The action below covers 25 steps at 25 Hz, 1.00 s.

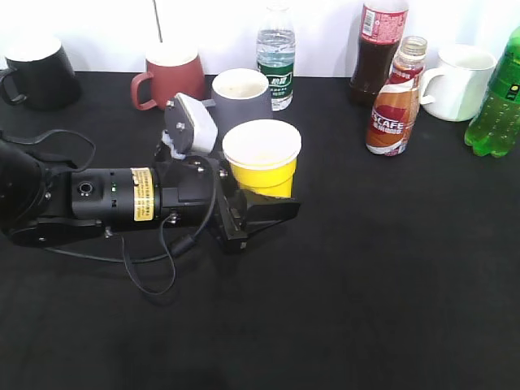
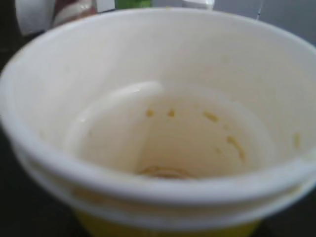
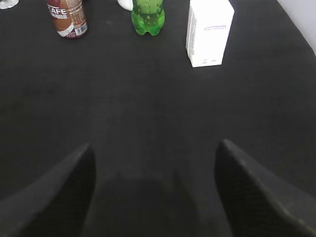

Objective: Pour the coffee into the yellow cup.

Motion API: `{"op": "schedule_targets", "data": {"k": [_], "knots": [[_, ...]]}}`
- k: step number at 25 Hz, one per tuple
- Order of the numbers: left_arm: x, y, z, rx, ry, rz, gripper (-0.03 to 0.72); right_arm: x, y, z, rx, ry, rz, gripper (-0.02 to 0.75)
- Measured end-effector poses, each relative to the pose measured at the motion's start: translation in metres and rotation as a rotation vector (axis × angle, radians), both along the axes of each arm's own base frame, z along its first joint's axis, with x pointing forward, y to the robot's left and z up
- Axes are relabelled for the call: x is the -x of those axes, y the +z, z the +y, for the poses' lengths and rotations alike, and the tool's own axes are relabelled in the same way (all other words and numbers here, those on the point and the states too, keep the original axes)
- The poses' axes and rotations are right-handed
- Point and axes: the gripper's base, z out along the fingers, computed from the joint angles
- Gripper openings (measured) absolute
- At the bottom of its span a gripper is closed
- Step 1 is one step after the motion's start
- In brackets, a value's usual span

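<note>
I expect dark coffee to flow out and collect below the yellow cup's rim when I tip the bottle, because the coffee bottle's opening (image 1: 414, 44) is open.
The yellow cup (image 1: 262, 154) is held upright above the black table, near the centre; its white inside shows a few brown specks. It fills the left wrist view (image 2: 163, 123). My left gripper (image 1: 276, 207) reaches in from the left, low over the table, and is shut on the cup's lower wall; its far finger is hidden behind the cup. The coffee (image 1: 396, 101), a small capless NESCAFE bottle of brown drink, stands upright at the back right, and also shows in the right wrist view (image 3: 67, 17). My right gripper (image 3: 155, 143) is open and empty above bare table, well short of the coffee.
Along the back stand a black mug (image 1: 36, 73), a red mug (image 1: 171, 73), a grey mug (image 1: 241, 96) right behind the cup, a water bottle (image 1: 276, 57), a dark red-labelled bottle (image 1: 378, 49), a white mug (image 1: 459, 81) and a green bottle (image 1: 497, 101). A white box (image 3: 208, 32) stands beside the green bottle.
</note>
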Motion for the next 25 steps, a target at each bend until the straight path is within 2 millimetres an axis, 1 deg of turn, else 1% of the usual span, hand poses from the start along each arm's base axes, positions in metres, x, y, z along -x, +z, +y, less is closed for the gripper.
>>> {"op": "schedule_targets", "data": {"k": [5,6,7,9,10,12,13,15,17,18,19,20,21,22,24,25], "knots": [[-0.002,-0.004,0.002,-0.047,0.028,0.011,0.450,0.000,0.001,0.000,0.001,0.003,-0.004,0.589],[-0.002,-0.003,0.001,-0.031,0.025,0.009,0.450,-0.001,0.004,0.002,0.010,0.024,-0.029,0.589],[-0.001,-0.001,0.001,-0.007,0.018,0.006,0.450,-0.008,0.014,0.004,0.032,0.055,-0.083,0.589],[-0.001,0.002,0.000,0.021,0.011,0.002,0.450,-0.040,0.032,0.010,0.074,0.107,-0.176,0.589],[-0.001,0.002,0.000,0.022,0.011,0.002,0.450,-0.061,0.038,0.013,0.100,0.135,-0.197,0.589],[-0.001,0.002,0.000,0.025,0.011,0.002,0.450,-0.098,0.043,0.021,0.138,0.194,-0.236,0.589],[-0.001,0.002,0.000,0.028,0.012,0.001,0.450,-0.118,0.040,0.022,0.147,0.195,-0.257,0.589],[-0.001,0.003,0.000,0.034,0.010,0.001,0.450,-0.151,0.017,0.021,0.176,0.156,-0.266,0.589],[-0.001,0.003,0.000,0.036,0.010,0.000,0.449,-0.184,-0.013,0.020,0.196,0.119,-0.217,0.589],[-0.001,0.003,0.000,0.036,0.010,0.000,0.449,-0.197,-0.023,0.021,0.202,0.116,-0.214,0.589],[-0.001,0.003,0.000,0.036,0.010,0.000,0.448,-0.211,-0.030,0.026,0.187,0.132,-0.246,0.589],[-0.001,0.003,0.000,0.036,0.010,0.000,0.448,-0.224,-0.041,0.036,0.173,0.184,-0.268,0.589],[-0.001,0.003,0.000,0.036,0.010,0.000,0.448,-0.235,-0.052,0.046,0.141,0.245,-0.290,0.589],[-0.001,0.003,0.000,0.036,0.010,0.000,0.448,-0.246,-0.067,0.051,0.087,0.267,-0.296,0.589],[-0.001,0.003,0.000,0.036,0.010,0.000,0.448,-0.262,-0.098,0.057,-0.009,0.272,-0.279,0.601],[-0.001,0.003,0.000,0.036,0.010,0.000,0.448,-0.271,-0.112,0.059,-0.020,0.279,-0.243,0.606]]}}
